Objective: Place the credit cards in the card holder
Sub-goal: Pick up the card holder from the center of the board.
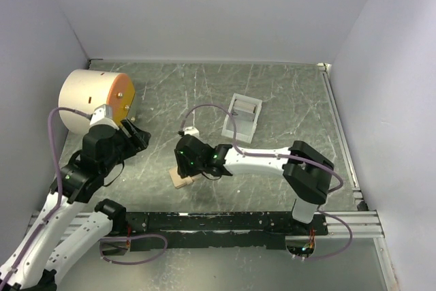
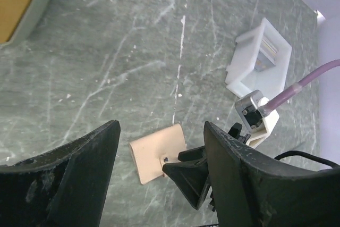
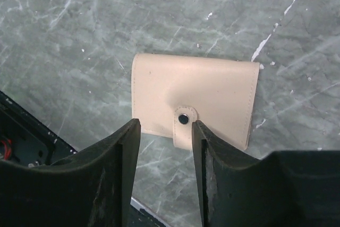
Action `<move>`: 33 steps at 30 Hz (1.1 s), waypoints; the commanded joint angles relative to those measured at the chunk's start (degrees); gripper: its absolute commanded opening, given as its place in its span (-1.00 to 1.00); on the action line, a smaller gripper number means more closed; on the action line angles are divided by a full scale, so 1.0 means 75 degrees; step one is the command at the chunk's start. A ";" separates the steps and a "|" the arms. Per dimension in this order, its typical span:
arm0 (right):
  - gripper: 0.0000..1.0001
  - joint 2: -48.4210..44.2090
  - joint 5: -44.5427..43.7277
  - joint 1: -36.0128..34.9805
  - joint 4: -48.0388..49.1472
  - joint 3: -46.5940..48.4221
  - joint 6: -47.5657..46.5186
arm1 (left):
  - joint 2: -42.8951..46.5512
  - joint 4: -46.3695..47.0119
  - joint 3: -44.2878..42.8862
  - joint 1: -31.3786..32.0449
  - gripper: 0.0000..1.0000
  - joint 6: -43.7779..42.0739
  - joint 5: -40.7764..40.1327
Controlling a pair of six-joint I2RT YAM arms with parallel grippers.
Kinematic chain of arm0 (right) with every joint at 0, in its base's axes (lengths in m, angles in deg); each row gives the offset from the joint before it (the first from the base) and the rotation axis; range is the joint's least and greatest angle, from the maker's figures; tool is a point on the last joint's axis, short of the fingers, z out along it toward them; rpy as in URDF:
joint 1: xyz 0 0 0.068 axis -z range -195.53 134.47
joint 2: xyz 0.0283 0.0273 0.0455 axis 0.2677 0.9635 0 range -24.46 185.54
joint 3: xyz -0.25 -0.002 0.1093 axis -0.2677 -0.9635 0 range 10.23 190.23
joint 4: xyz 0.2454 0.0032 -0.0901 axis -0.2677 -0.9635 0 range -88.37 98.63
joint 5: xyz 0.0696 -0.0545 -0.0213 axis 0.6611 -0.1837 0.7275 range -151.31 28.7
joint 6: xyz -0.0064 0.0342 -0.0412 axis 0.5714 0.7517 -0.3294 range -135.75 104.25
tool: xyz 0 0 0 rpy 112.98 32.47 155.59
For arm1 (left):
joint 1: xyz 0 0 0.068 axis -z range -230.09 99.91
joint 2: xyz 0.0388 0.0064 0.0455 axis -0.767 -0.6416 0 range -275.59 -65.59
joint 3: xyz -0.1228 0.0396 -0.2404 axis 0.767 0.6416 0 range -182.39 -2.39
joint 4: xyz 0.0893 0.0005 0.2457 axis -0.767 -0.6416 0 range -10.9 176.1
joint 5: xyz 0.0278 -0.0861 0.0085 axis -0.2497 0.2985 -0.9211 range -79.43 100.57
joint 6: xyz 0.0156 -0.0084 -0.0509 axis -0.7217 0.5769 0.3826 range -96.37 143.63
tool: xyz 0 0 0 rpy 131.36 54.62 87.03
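The loose wallet is held shut by the snap tab [image 3: 184, 127], so my left gripper should keep the wallet's body [image 3: 159, 82] steady while my right gripper pinches the tab and pulls it open.
The white card holder [image 1: 242, 115] stands at mid table; in the left wrist view [image 2: 258, 59] thin pale and orange edges show inside it, perhaps cards. No loose credit cards show on the table. The tan wallet [image 1: 182, 180] lies closed and snapped, seen also in the left wrist view [image 2: 156, 152] and the right wrist view [image 3: 194, 97]. My right gripper [image 1: 184, 167] hovers open just above the wallet's near edge, its gap [image 3: 166, 147] in line with the snap tab. My left gripper [image 1: 138, 138] is open and empty, left of the wallet [image 2: 159, 184].
A cream cylinder with an orange face [image 1: 92, 100] stands at the back left, behind my left arm. A black rail [image 1: 225, 221] runs along the near edge. White walls enclose the table on three sides.
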 commanded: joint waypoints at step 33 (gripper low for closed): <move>-0.94 -0.1121 -0.2493 -0.0492 0.0650 -0.0980 -0.2361 | -0.1125 0.1725 0.1567 0.0035 0.43 0.0213 0.3005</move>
